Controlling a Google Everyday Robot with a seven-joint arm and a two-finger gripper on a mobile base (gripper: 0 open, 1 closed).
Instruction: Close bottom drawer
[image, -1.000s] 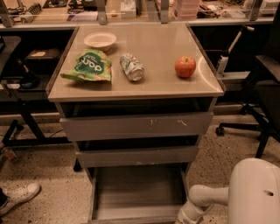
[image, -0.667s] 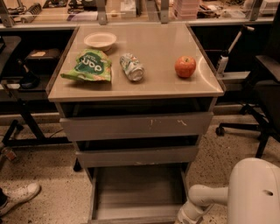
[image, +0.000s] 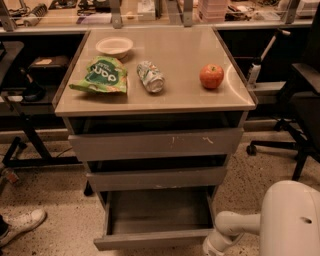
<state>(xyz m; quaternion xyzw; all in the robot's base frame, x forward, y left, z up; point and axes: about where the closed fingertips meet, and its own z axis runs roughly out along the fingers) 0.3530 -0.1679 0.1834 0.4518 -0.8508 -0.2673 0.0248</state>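
Observation:
My gripper is next to the bottom drawer's front corner (image: 205, 234). Next, I move it back and around to the drawer's front side (image: 186, 238) before I push.
The bottom drawer (image: 152, 239) of the grey metal cabinet stands pulled out, its shallow tray open and nothing showing inside. Its plain front runs along the lower edge of the camera view. My white arm comes in from the bottom right. The gripper (image: 212, 247) is low at the picture's bottom edge, right beside the drawer's front right corner and partly cut off. The middle drawer (image: 156, 178) and the top drawer (image: 155, 143) with white scratch marks sit further in than the bottom one.
On the cabinet top (image: 175, 95) lie a white bowl (image: 114, 46), a green chip bag (image: 101, 75), a tipped can (image: 150, 76) and a red apple (image: 211, 76). An office chair (image: 295, 105) stands to the right. A person's white shoe (image: 22, 225) is at the lower left.
The bottom drawer's front edge now shows in the picture where before the tray ran off the bottom, so it sits slightly further in. The arm has barely shifted.

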